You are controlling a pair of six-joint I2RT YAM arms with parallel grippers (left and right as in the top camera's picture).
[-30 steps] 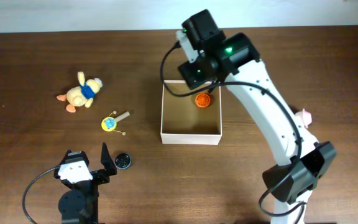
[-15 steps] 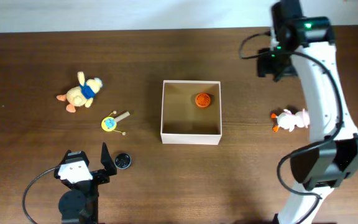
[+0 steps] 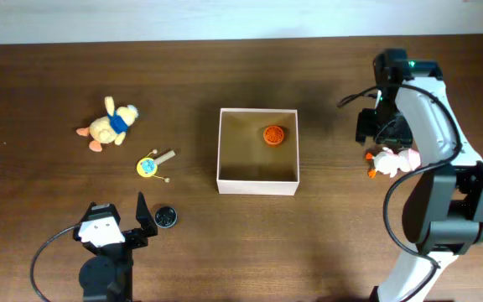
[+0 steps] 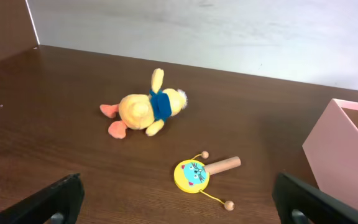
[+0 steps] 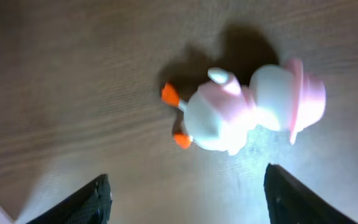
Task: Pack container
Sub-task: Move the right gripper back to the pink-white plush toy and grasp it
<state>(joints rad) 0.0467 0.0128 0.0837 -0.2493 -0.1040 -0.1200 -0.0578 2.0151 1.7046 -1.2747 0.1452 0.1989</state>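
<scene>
I keep going down, as the duck toy's body [image 3: 385, 162] lies clear ahead of my right gripper's open fingers, until they reach its pink middle [image 5: 230, 104], and then close them.
The container [image 3: 257, 186], a square shallow box with pale walls and a tan floor, sits mid-table with an orange ball [image 3: 274, 135] in its far right corner. My right gripper [image 3: 377, 134] hangs open over the table right of the box, just above a pink and white duck toy [image 3: 390, 162]. In the right wrist view that toy [image 5: 247, 112] lies on its side ahead of the empty open gripper [image 5: 188, 202]. My left gripper [image 3: 117, 216] rests open at the near left and holds nothing [image 4: 179, 208].
A yellow plush duck with a blue scarf [image 3: 111, 123] [image 4: 145, 109] and a yellow cat-face rattle drum [image 3: 151, 164] [image 4: 194, 174] lie left of the box. A small black disc [image 3: 165, 217] sits beside the left gripper. The box's pink wall [image 4: 347, 155] shows at the left wrist view's right edge.
My right arm has swung from over the container's far right corner out to the right, then down above the pink duck. The orange ball stays in the box. The left arm is still.
</scene>
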